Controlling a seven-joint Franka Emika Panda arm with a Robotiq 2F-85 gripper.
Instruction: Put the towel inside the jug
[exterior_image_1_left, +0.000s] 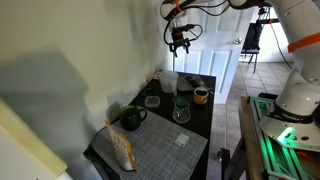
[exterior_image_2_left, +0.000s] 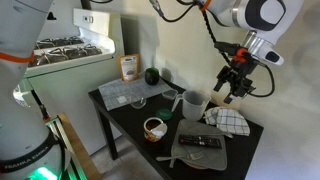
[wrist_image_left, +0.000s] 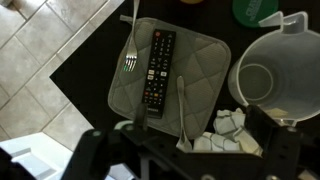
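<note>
My gripper will lift the towel (wrist_image_left: 232, 122), and the towel's loose ends should hang down and spread out below my gripper, because the towel lies in soft, crumpled folds (wrist_image_left: 218, 143).
The towel (exterior_image_2_left: 233, 121), white with a dark check, lies crumpled on the black table's corner, beside a grey pad. In the wrist view the towel (wrist_image_left: 229, 131) lies just below the jug. The jug (exterior_image_2_left: 193, 103) is white plastic, upright and empty, and stands next to the towel. It also shows in the wrist view (wrist_image_left: 264, 80) and in an exterior view (exterior_image_1_left: 166, 80). My gripper (exterior_image_2_left: 232, 88) hangs open and empty in the air above the towel, not touching it. It shows high over the table's far end (exterior_image_1_left: 180, 43). Its fingers frame the towel in the wrist view (wrist_image_left: 198, 145).
A grey quilted pad (wrist_image_left: 205, 55) carries a black remote (wrist_image_left: 160, 68), a fork (wrist_image_left: 131, 45) and another utensil (wrist_image_left: 182, 105). A small cup (exterior_image_2_left: 153, 127), a glass (exterior_image_1_left: 181, 111), a green mug (exterior_image_1_left: 131, 117), an orange and white bag (exterior_image_1_left: 122, 150) and a grey placemat (exterior_image_1_left: 160, 150) stand on the table.
</note>
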